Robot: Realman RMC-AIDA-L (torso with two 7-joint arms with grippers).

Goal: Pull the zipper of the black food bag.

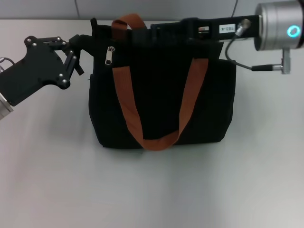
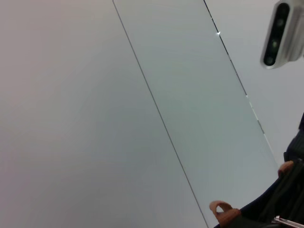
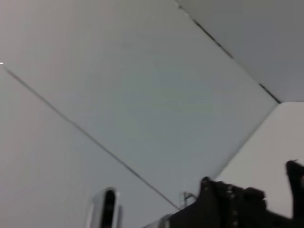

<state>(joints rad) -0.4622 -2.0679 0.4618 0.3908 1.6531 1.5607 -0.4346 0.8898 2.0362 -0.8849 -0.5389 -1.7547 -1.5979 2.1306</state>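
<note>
My left gripper is closed and holds the bag's corner [image 1: 87, 43]. Next, my right gripper reaches over and grabs the silver zipper pull [image 1: 109, 56].
The black food bag [image 1: 161, 99] stands in the middle of the table in the head view, with a rust-orange strap [image 1: 128, 109] hanging over its front. The silver zipper pull [image 1: 109, 55] hangs near the bag's top left corner. My left gripper [image 1: 75, 51] is at that corner and is closed, with the bag's corner held between its fingers. My right gripper [image 1: 159, 31] lies along the bag's top edge, right of the zipper pull and apart from it. A corner of the bag [image 2: 280, 204] and a strap [image 2: 223, 211] show in the left wrist view.
The white table [image 1: 152, 190] runs wide in front of the bag and to both sides. A grey wall [image 1: 156, 8] stands close behind the bag. The right arm's silver wrist [image 1: 280, 26] and its cable [image 1: 237, 59] hang over the bag's right top corner.
</note>
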